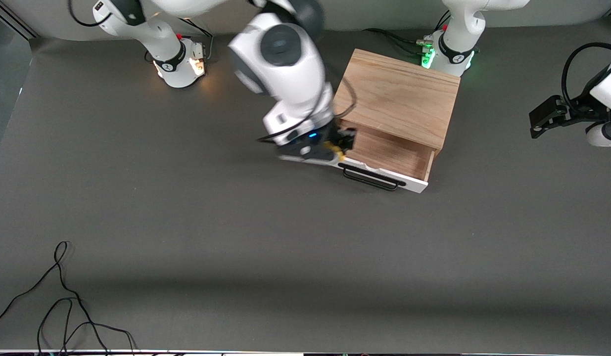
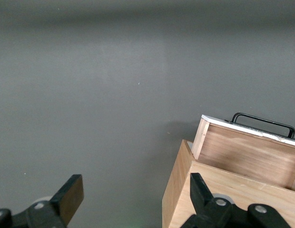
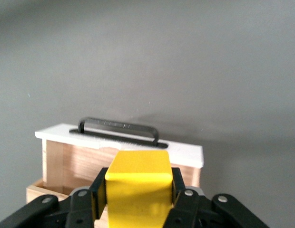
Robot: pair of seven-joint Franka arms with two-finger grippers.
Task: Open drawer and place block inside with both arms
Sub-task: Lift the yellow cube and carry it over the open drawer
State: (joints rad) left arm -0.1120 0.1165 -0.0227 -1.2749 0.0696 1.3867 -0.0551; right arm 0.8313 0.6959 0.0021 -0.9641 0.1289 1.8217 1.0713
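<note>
The drawer is open and its bottom [image 1: 395,153] is clear, so the robot's right gripper goes on moving the yellow block in and down until the block is behind the white front, and then lets go.
The oak box [image 1: 399,94] stands near the left arm's base, and its white-fronted drawer [image 1: 389,153] is pulled open with its black handle [image 1: 369,179] toward the front camera. My right gripper [image 1: 341,143] is shut on the yellow block [image 1: 332,145] and holds it over the drawer's end toward the right arm's side. In the right wrist view the block [image 3: 138,178] fills the space between the fingers [image 3: 97,190], above the drawer front [image 3: 185,153]. My left gripper [image 2: 135,183] is open and empty beside the box's corner [image 2: 176,185]. It waits up in the air at the left arm's end [image 1: 545,118].
Loose black cables [image 1: 63,306] lie on the grey table near the front edge at the right arm's end. The two arm bases [image 1: 179,62] [image 1: 446,54] stand along the table's back edge.
</note>
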